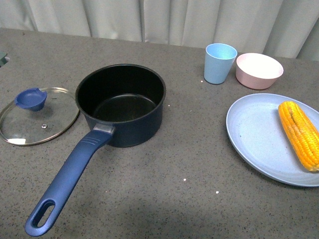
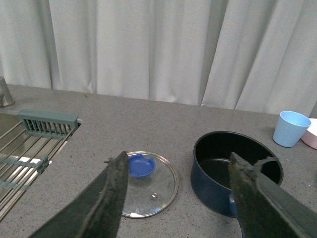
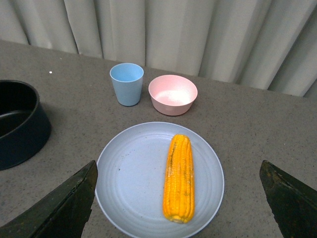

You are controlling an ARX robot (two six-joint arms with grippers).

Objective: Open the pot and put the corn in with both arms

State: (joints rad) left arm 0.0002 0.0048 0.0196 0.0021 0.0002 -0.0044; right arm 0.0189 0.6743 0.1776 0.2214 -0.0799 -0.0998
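Note:
The empty pot is wide and deep beside the short corn, so the corn will fit wholly inside the pot's rim when I lower it in.
The dark navy pot stands open and empty on the grey counter, its long blue handle pointing toward me. Its glass lid with the blue knob lies flat on the counter just left of the pot. The corn lies on a light blue plate at the right. Neither arm shows in the front view. My left gripper is open and empty, on the near side of the lid and the pot. My right gripper is open and empty, held back on the near side of the plate with the corn.
A light blue cup and a pale pink bowl stand at the back right, behind the plate. A sink with a drying rack lies at the far left of the counter. Pale curtains hang behind the counter.

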